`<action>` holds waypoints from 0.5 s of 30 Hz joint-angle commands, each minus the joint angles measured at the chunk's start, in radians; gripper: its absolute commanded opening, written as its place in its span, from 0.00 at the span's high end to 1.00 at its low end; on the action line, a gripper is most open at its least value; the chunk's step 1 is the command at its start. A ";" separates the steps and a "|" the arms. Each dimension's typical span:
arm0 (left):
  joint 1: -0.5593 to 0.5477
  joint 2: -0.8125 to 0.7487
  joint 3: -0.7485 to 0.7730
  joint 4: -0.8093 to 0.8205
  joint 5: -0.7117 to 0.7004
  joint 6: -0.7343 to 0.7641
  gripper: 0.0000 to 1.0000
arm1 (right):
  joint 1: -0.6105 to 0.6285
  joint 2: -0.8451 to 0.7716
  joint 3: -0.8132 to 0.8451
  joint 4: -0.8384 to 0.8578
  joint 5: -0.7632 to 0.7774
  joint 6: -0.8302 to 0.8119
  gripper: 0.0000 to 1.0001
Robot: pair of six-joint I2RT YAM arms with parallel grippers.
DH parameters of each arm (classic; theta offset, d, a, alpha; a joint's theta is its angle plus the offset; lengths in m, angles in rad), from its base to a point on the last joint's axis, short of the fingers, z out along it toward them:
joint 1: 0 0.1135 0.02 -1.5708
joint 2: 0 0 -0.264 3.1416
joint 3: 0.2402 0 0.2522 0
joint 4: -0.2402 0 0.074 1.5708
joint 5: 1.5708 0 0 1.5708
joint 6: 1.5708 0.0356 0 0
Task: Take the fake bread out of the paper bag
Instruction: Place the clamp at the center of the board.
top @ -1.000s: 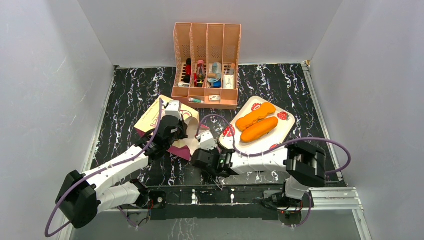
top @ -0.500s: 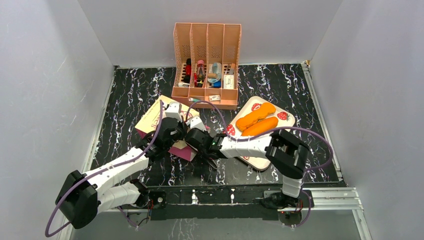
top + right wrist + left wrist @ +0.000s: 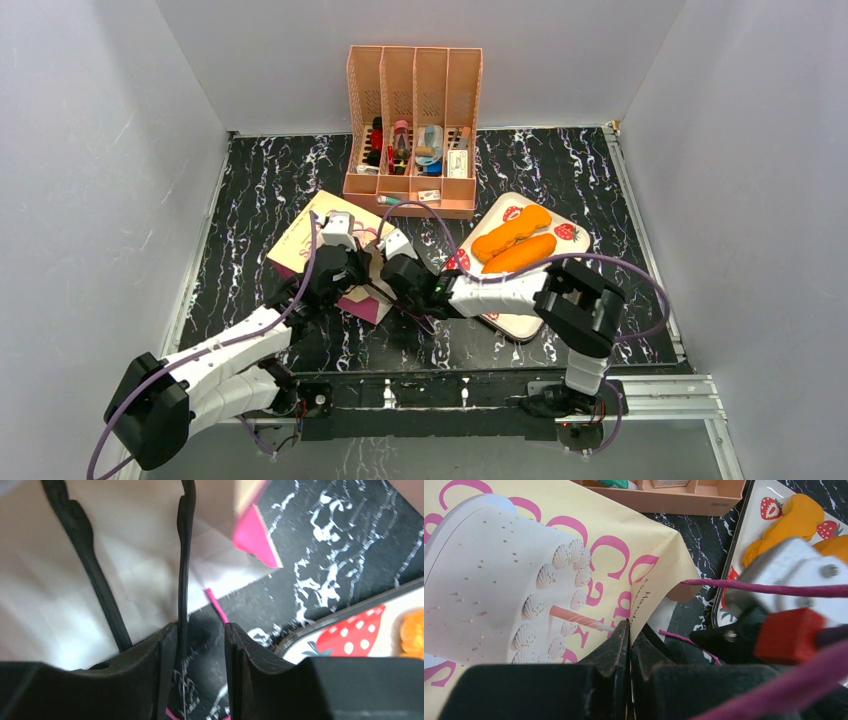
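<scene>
Next, I move my right gripper back, open it wide and put its fingers around both arms (image 3: 183,582), because one arm of the black tongs (image 3: 103,591) is outside its fingers.
The paper bag (image 3: 303,240) lies flat on the dark marble table, its mouth toward the right. In the left wrist view its cake-printed side (image 3: 524,570) fills the left. My left gripper (image 3: 350,257) is shut on the bag's upper edge by the mouth (image 3: 629,630). My right gripper (image 3: 388,256) is open at the bag's mouth (image 3: 202,636), with the pale inside of the bag (image 3: 100,555) just ahead and one black arm of a clamp between its fingers. Two orange loaves of fake bread (image 3: 512,243) lie on the strawberry tray (image 3: 572,262). No bread shows inside the bag.
A peach slotted file organiser (image 3: 413,120) with small items stands at the back centre, just behind the bag. The tray's corner (image 3: 360,635) is close to the right of my right gripper. Grey walls enclose the table on three sides.
My right arm has swung left from the table's front to the bag's mouth. My left gripper has shifted slightly left, holding the bag's edge, and the bag moved with it.
</scene>
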 commanded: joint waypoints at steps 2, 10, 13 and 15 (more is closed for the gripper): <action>-0.005 -0.037 -0.013 0.024 0.003 0.024 1.00 | 0.002 -0.175 -0.072 0.106 0.035 -0.023 0.61; -0.005 -0.060 0.010 -0.012 0.026 0.081 1.00 | 0.017 -0.412 -0.292 0.350 0.172 0.048 0.44; -0.005 -0.057 0.034 -0.039 0.045 0.107 1.00 | -0.005 -0.474 -0.351 0.450 0.114 0.086 0.29; -0.005 -0.053 0.049 -0.055 0.053 0.120 1.00 | -0.021 -0.478 -0.347 0.460 0.077 0.118 0.32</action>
